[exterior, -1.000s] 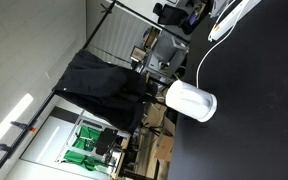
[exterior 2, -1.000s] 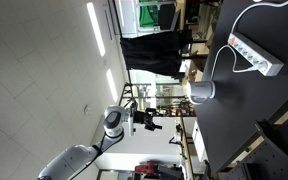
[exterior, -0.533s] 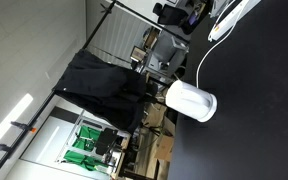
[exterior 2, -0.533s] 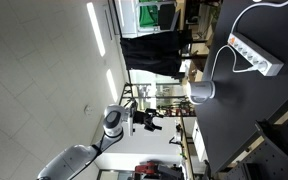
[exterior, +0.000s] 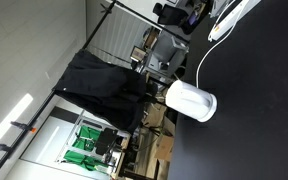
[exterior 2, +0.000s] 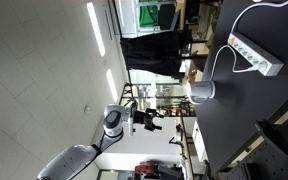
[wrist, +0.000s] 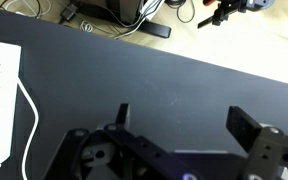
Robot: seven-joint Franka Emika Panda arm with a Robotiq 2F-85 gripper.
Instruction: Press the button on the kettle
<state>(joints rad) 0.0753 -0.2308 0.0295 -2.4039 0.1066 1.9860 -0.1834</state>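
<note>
My gripper should keep going toward the kettle (exterior 2: 201, 91) and close its fingers together to press, because there is clear space (exterior 2: 171, 112) between its empty fingers and the kettle.
Both exterior views are turned on their side. The kettle is a white cylinder (exterior: 191, 101) standing on the black table (exterior: 254, 120), and it also shows as a kettle (exterior 2: 202, 92) with a white cord running from it. Its button is too small to make out. My gripper (exterior 2: 150, 120) hangs well off the table surface, apart from the kettle. In the wrist view the gripper (wrist: 184, 115) is open over bare black tabletop, with nothing between its fingers (wrist: 248, 124). The kettle is out of the wrist view.
A white power strip (wrist: 1, 100) lies on the table's left in the wrist view, and the same power strip (exterior 2: 256, 55) shows with cables. A black cloth (exterior: 104, 85) hangs beyond the table. Shelves and lab clutter (exterior 2: 149, 15) stand behind.
</note>
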